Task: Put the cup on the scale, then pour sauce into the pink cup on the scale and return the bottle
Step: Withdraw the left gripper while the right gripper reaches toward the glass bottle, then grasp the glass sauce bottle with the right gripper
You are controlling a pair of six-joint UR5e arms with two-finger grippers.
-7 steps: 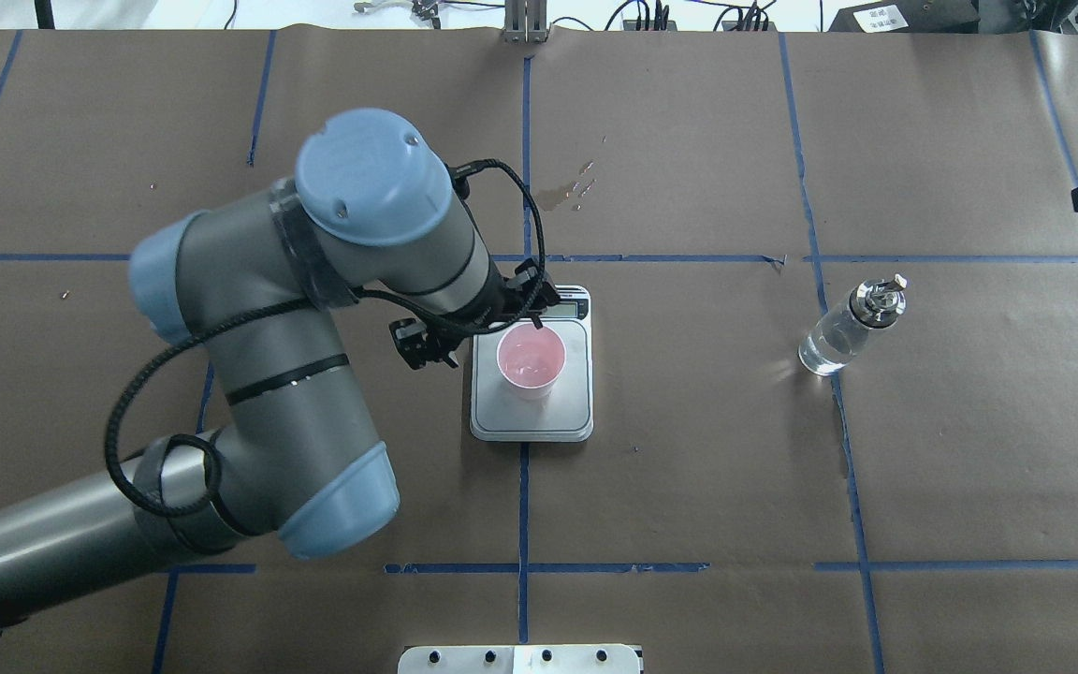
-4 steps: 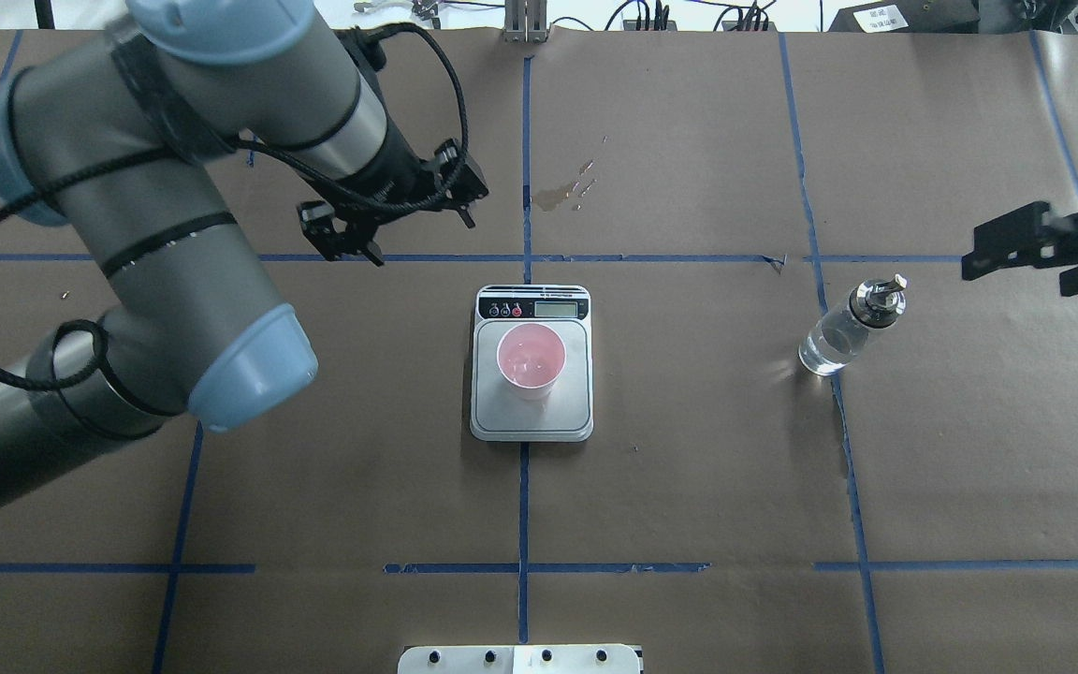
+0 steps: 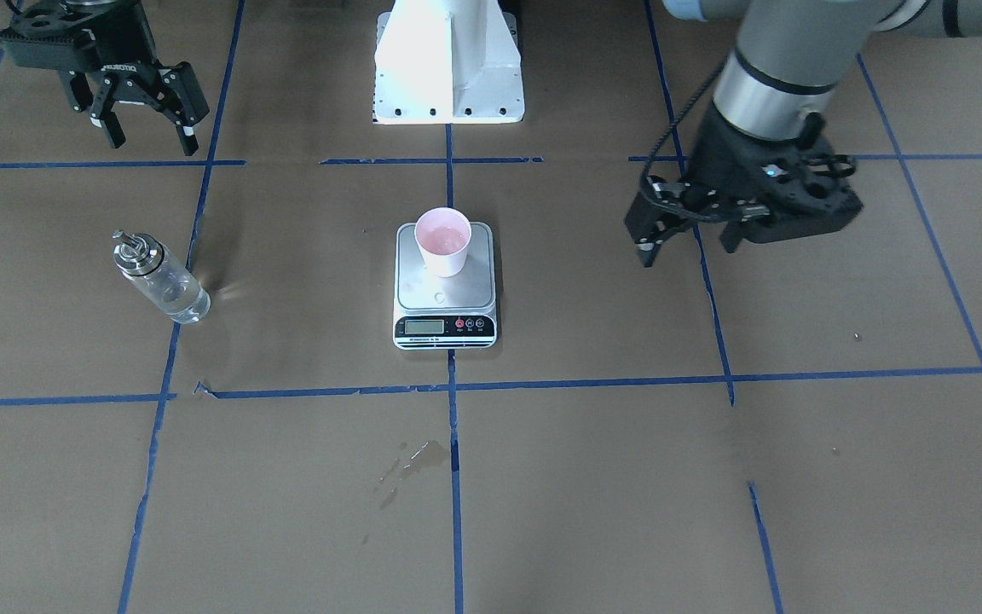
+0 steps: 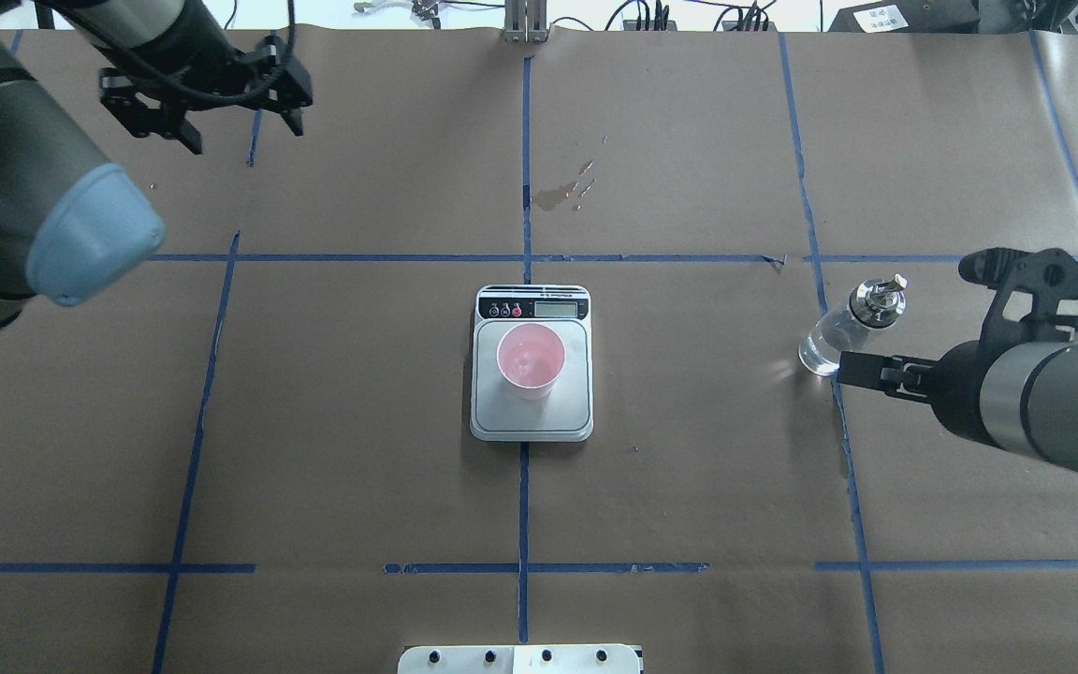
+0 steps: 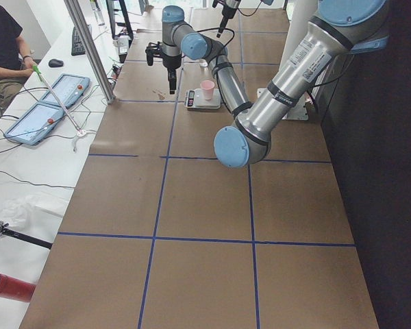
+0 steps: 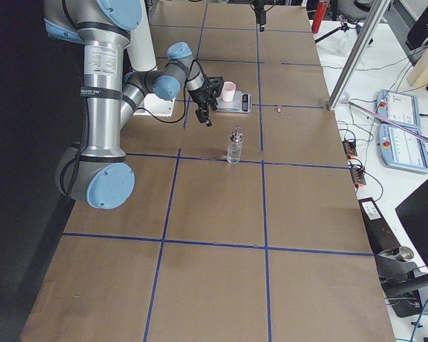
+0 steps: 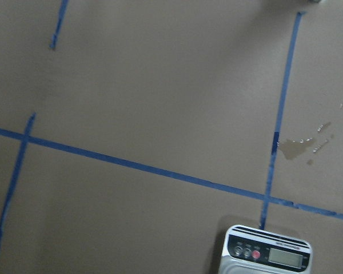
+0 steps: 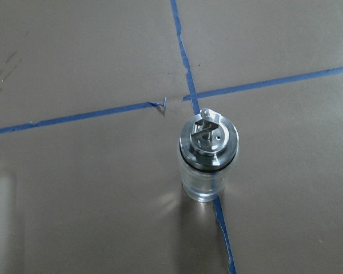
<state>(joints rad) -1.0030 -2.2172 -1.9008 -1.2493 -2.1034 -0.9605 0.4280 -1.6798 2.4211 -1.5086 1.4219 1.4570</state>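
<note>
My gripper is about to tip the bottle to pour. A slanted flap lies across the silver spout (image 3: 125, 240), so the flap (image 8: 205, 131) should swing open by itself when the bottle tips.
The pink cup (image 4: 531, 358) stands upright on the steel scale (image 4: 531, 417) at the table's middle, also seen as the cup (image 3: 443, 241) on the scale (image 3: 444, 297). The clear glass bottle (image 4: 840, 329) with its silver spout holds colourless sauce and stands alone to the right; the right wrist view looks straight down on the bottle (image 8: 207, 165). My right gripper (image 4: 909, 318) is open, raised just right of the bottle and not touching it. My left gripper (image 4: 244, 129) is open and empty, high at the far left, well away from the cup.
A dried spill mark (image 4: 558, 195) lies on the brown paper beyond the scale. Blue tape lines cross the table. The white robot base (image 3: 448, 60) stands at the robot's edge. A person (image 5: 3, 48) sits at a side desk.
The left gripper has pulled up and away from the cup to the far left. The right arm has swung in from the right edge, its open gripper now beside the bottle.
</note>
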